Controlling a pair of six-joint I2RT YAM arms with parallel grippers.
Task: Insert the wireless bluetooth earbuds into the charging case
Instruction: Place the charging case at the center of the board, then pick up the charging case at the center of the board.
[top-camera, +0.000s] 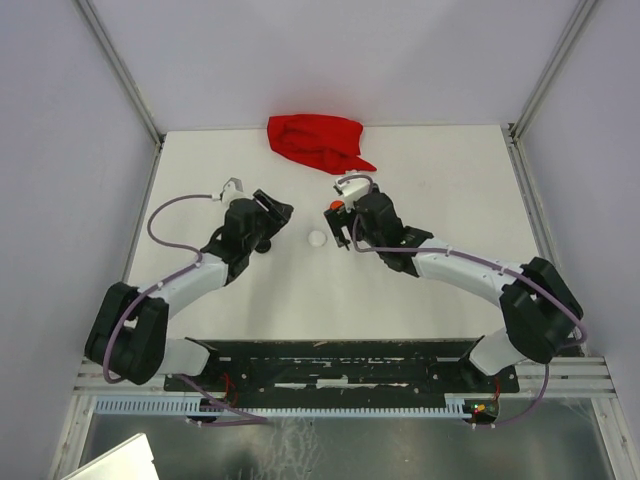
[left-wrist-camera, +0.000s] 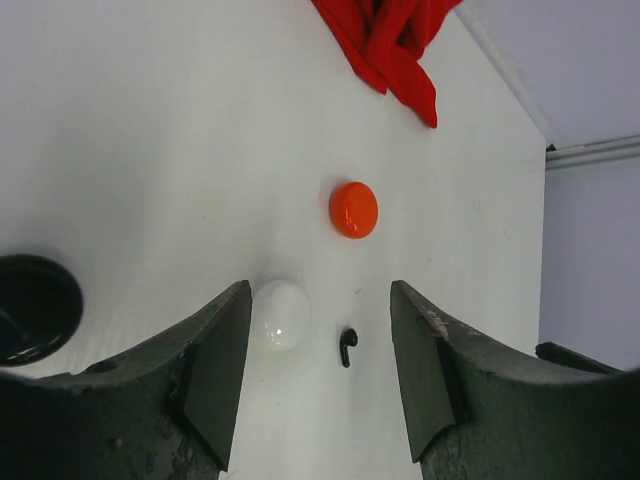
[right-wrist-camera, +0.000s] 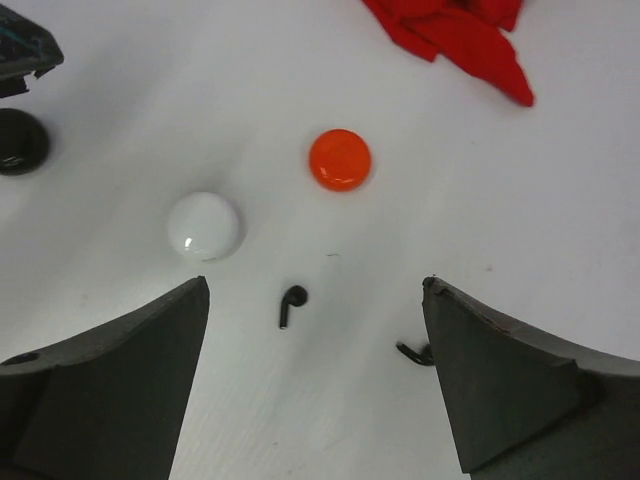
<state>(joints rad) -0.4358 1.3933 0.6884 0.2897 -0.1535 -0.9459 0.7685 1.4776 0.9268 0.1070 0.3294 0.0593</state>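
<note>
The black round case (top-camera: 263, 245) sits far from my right gripper, so next my left gripper pushes it toward the white case (top-camera: 317, 239) before my right gripper takes it.
A tiny black earbud (left-wrist-camera: 347, 345) (right-wrist-camera: 291, 303) lies on the white table. It sits beside a round white charging case (left-wrist-camera: 280, 314) (right-wrist-camera: 204, 226) (top-camera: 317, 239). A second black earbud (right-wrist-camera: 412, 352) peeks out from behind my right finger. An orange-red round case (left-wrist-camera: 353, 209) (right-wrist-camera: 340, 159) (top-camera: 337, 206) rests farther back. A black round case (left-wrist-camera: 30, 305) (right-wrist-camera: 18, 140) sits off to the left. My left gripper (left-wrist-camera: 320, 290) (top-camera: 283, 213) hovers open to the left of the white case and earbud. My right gripper (right-wrist-camera: 316, 285) (top-camera: 339, 228) also stands open above the earbuds. Neither holds anything.
A crumpled red cloth (top-camera: 315, 140) (left-wrist-camera: 385, 45) (right-wrist-camera: 460, 35) lies at the back of the table (top-camera: 450, 180). Grey walls and metal frame posts close in the table on three sides.
</note>
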